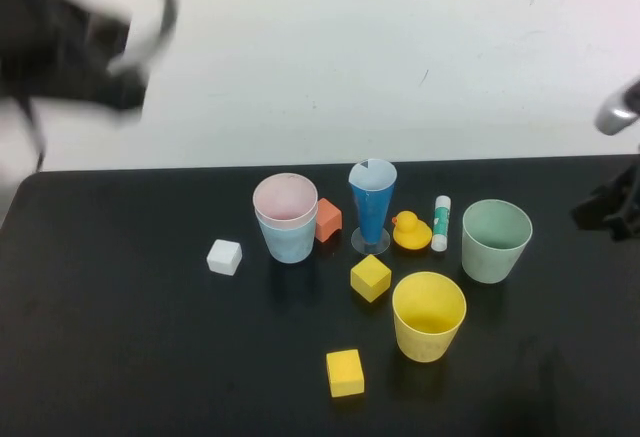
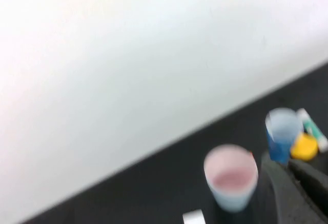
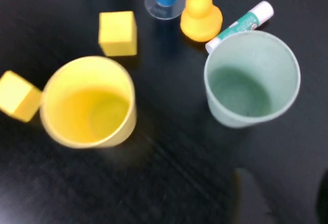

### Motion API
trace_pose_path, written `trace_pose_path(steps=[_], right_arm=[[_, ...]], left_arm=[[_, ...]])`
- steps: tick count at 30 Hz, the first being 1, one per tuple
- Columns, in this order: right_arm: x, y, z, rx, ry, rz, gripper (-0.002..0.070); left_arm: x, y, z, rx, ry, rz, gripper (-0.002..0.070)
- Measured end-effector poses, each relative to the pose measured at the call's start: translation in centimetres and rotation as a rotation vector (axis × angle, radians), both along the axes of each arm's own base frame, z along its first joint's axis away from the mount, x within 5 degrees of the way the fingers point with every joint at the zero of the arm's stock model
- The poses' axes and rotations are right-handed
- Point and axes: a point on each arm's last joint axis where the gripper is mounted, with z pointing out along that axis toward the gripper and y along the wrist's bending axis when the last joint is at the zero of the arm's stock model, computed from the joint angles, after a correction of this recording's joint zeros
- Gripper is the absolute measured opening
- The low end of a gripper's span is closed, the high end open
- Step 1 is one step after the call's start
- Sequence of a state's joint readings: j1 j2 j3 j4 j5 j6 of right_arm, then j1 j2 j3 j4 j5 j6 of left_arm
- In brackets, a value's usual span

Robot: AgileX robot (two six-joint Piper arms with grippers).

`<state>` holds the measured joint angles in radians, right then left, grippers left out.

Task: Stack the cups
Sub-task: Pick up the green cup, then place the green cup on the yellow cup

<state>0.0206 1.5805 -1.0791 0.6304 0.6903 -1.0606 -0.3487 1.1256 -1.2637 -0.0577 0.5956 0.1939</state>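
I expect the rim of the green cup [image 1: 495, 242] to stay above the yellow cup when I lower the green cup into the yellow cup, because the pink cup's rim [image 1: 286, 222] shows above the light blue cup.
A pink cup sits nested inside a light blue cup [image 1: 285, 220] left of the table's middle; the pair shows again in the left wrist view as the pink-in-blue cup [image 2: 230, 177]. To the right stands the green cup [image 1: 496, 240] [image 3: 251, 78], and the yellow cup [image 1: 428, 315] [image 3: 88, 101] stands nearer the front. My left gripper [image 1: 120, 82] [image 2: 302, 185] is raised high at the far left, blurred, shut and empty. At the table's right edge, just right of the green cup, my right gripper [image 1: 608, 209] [image 3: 287, 203] is open with nothing between its fingers.
A tall dark-blue cone glass [image 1: 372, 205] stands behind the cups, with an orange block [image 1: 328, 220], a yellow duck [image 1: 410, 231] and a glue stick [image 1: 441, 223] beside it. A white cube [image 1: 224, 257] and two yellow cubes [image 1: 370, 278] [image 1: 345, 372] lie around.
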Motion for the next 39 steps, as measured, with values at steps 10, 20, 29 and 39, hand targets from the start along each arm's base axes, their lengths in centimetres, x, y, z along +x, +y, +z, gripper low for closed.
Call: trace_pose_path(steps=[10, 20, 29, 39], right_arm=[[8.4, 0.1, -6.9, 0.001, 0.078, -0.02, 0.0399], [12.5, 0.5, -13.2, 0.042, 0.183, -0.014, 0.0321], [13.7, 1.7, -10.5, 0.158, 0.248, 0.073, 0.0025], [9.7, 8.8, -1.2, -0.033, 0.291, 0.327, 0.0022]], left_arm=[[-9.0, 3.5, -8.7, 0.009, -0.088, 0.007, 0.0001], [-12.9, 4.9, -10.6, -0.036, -0.204, 0.014, 0.0001], [-13.1, 5.0, -10.4, -0.04, -0.224, 0.015, 0.0001], [-13.1, 5.1, -10.2, -0.024, -0.254, 0.017, 0.0001]])
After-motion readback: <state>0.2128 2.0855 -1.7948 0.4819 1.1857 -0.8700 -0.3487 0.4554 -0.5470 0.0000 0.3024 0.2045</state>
